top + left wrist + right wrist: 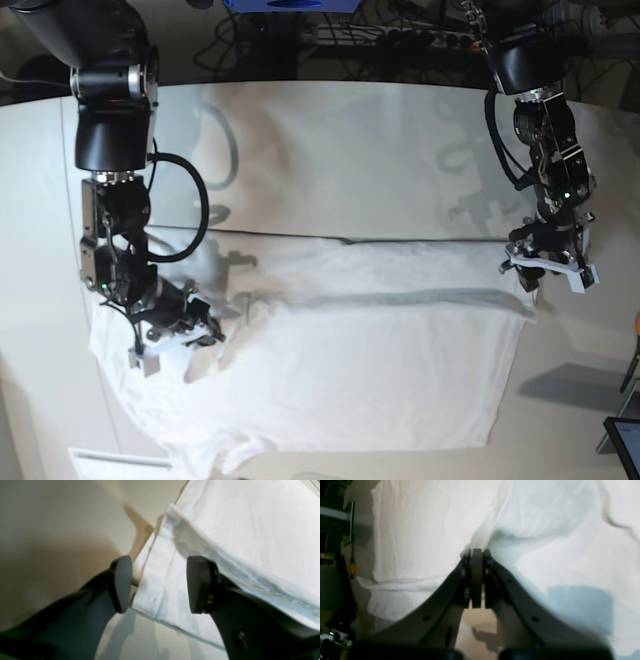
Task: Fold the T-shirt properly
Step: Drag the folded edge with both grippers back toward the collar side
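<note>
My left gripper and my right gripper should first pull the T-shirt back by the hem's corners (147, 601), because the T-shirt lies close to the table's front edge.
The white T-shirt (350, 350) lies spread and wrinkled across the near half of the table, with a fold line running across its upper part. My right gripper (200, 338) sits low at the shirt's left side. In the right wrist view it (477, 553) is shut, and a ridge of T-shirt (420, 530) cloth rises from its tips. My left gripper (550, 268) hovers over the shirt's far right corner. In the left wrist view it (160, 585) stands open, with the T-shirt (250, 530) corner and hem below the gap between its fingers (200, 585).
A small white paper label (120, 462) lies near the table's front left edge. Cables and dark equipment (400, 40) line the back edge. A screen corner (625, 445) shows at the bottom right. Bare tabletop (330, 150) stretches behind the shirt.
</note>
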{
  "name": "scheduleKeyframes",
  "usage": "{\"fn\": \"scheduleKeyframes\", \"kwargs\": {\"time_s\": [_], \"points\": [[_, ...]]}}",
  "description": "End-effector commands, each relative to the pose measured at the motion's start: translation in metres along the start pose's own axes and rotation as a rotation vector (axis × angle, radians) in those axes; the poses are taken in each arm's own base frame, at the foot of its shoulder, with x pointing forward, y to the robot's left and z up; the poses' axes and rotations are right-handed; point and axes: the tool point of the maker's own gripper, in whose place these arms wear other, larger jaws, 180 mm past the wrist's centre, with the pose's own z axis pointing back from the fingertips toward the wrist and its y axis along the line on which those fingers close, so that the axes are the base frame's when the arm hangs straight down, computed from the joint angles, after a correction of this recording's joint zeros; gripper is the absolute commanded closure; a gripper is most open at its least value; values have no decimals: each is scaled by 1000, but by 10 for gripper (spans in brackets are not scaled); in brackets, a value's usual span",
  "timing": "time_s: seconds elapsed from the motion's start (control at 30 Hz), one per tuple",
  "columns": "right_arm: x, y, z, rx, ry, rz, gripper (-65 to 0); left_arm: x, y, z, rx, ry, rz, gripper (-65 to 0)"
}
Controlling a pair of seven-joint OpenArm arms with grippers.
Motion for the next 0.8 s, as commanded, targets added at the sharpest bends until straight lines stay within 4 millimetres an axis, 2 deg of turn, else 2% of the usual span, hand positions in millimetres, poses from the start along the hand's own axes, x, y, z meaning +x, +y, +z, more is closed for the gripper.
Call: {"fn": "scheduleKeyframes", "kwargs": {"time_s": [0.0,0.2,0.43,0.53,0.63,0.77], "points": [[23,18,0,38,-46,33,-10,24,0,1,-4,-64,-11,-344],[15,39,-9,68,-19,54,-26,25,-2,1,-8,-66,-13,-344],[15,45,-11,82,-22,51,-222,25,-3,1,-10,-66,-14,-344],[23,52,-9,117,-68,93,-225,26,-3,1,-10,-68,-13,-344],[41,68,7,223,-162,238,-223,27,-5,1,-16,-71,-10,-344],[48,58,39,245,-225,369,-222,39,-11,9,-28,-111,-26,-343]]}}
